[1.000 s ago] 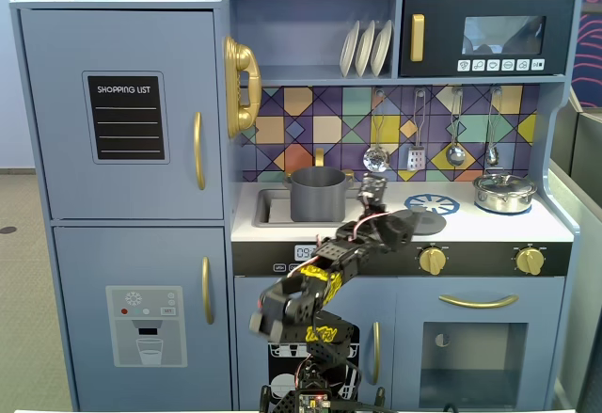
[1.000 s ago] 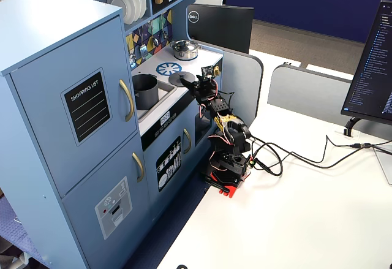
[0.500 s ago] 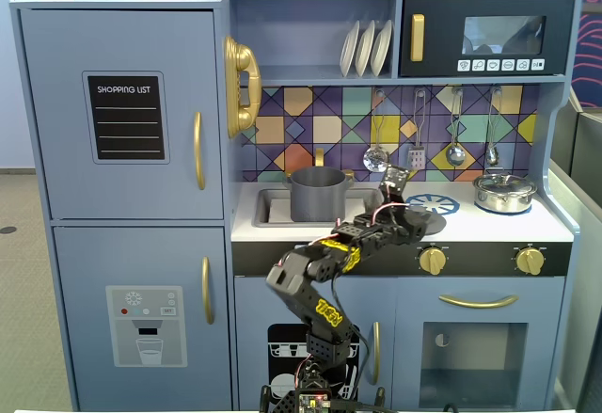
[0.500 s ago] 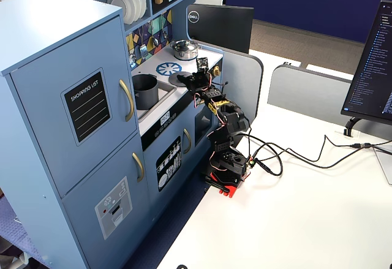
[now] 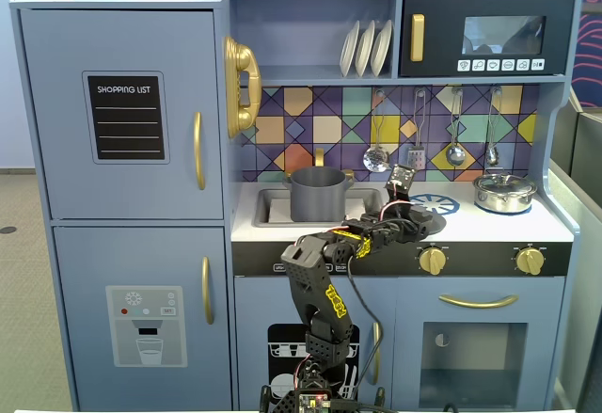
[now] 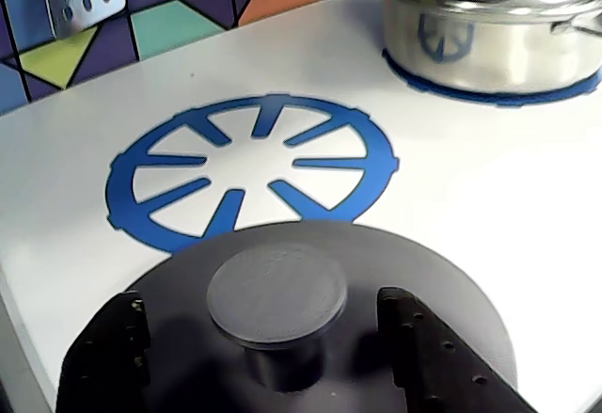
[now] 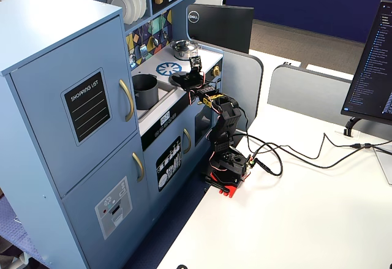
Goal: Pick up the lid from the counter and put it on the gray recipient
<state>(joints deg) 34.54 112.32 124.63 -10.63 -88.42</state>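
Observation:
My gripper will lower the lid, and the lid will sit level and cover the recipient's opening, because the gray recipient's open round rim (image 5: 318,176) suits the lid's flat disc.
The lid (image 6: 419,277) is a matte dark-gray disc lying flat on the white counter just in front of the blue burner mark (image 6: 249,168). Its round knob (image 6: 277,293) looks gray here. My gripper (image 6: 268,352) is open and low over the lid. Its two black fingers (image 6: 103,357) stand on either side of the knob with gaps to it. In a fixed view the lid (image 5: 425,216) lies right of the gray recipient (image 5: 318,193), which stands in the sink. In the other fixed view the recipient (image 7: 145,91) is left of the lid (image 7: 179,81).
A shiny silver lidded pot (image 6: 489,27) sits on the far right burner, also seen in a fixed view (image 5: 505,192). Utensils (image 5: 376,154) hang on the tiled backsplash behind. The sink rim (image 5: 246,208) lies between lid and recipient.

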